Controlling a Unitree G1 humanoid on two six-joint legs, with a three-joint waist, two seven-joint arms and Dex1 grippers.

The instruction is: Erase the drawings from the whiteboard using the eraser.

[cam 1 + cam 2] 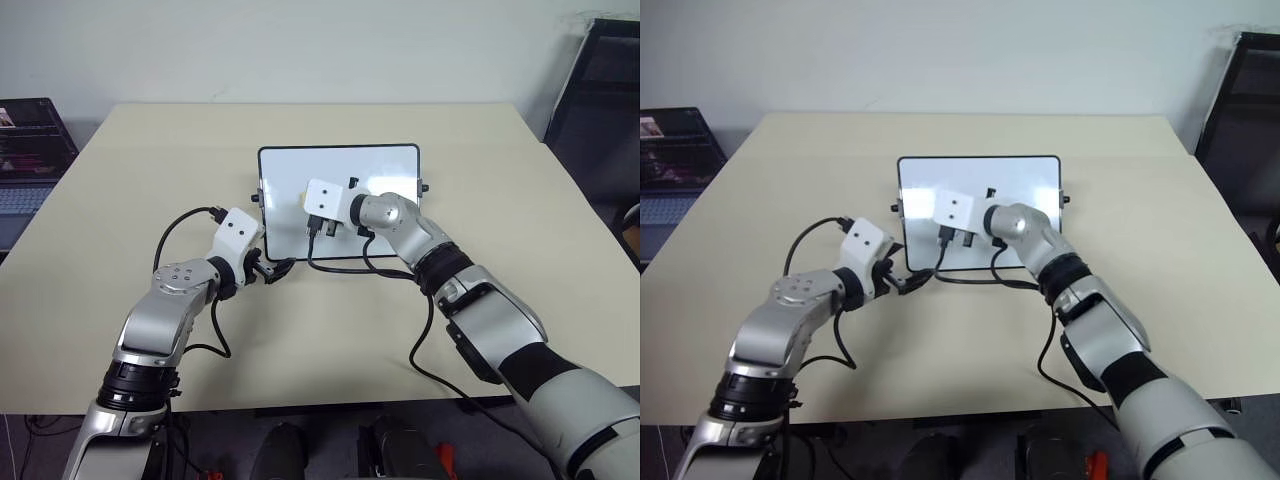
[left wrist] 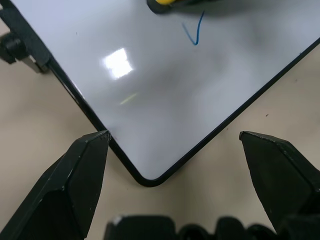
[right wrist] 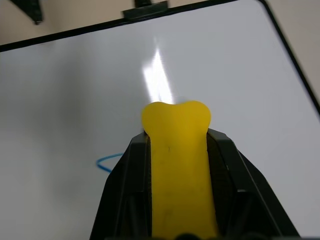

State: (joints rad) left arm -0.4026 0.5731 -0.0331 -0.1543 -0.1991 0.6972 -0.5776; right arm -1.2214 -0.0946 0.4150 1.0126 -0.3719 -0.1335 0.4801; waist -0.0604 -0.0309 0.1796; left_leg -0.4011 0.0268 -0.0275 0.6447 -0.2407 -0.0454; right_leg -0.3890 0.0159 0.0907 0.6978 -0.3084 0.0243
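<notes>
I can see the blue stroke (image 2: 196,36) beside the eraser, toward the whiteboard's near edge. My right gripper should bring the eraser back and nearer to wipe that stroke (image 3: 106,162).
The whiteboard (image 1: 385,165) stands in the middle of the beige table (image 1: 140,150). My right gripper (image 3: 176,134) hovers over the board's left half, shut on the yellow eraser (image 3: 177,170), whose rounded end sticks out past the fingertips. A thin blue curved stroke of the drawings (image 3: 107,162) sits on the white surface just beside the eraser. In the left wrist view the same stroke (image 2: 195,32) lies near the eraser (image 2: 162,4). My left gripper (image 1: 275,268) is open, its two fingers spread to either side of the board's near left corner (image 2: 145,177).
A laptop (image 1: 25,165) sits off the table's left side and a dark rack (image 1: 600,80) stands at the far right. Black cables (image 1: 340,265) loop along the board's near edge. A small black knob (image 2: 12,47) juts from the board's left side.
</notes>
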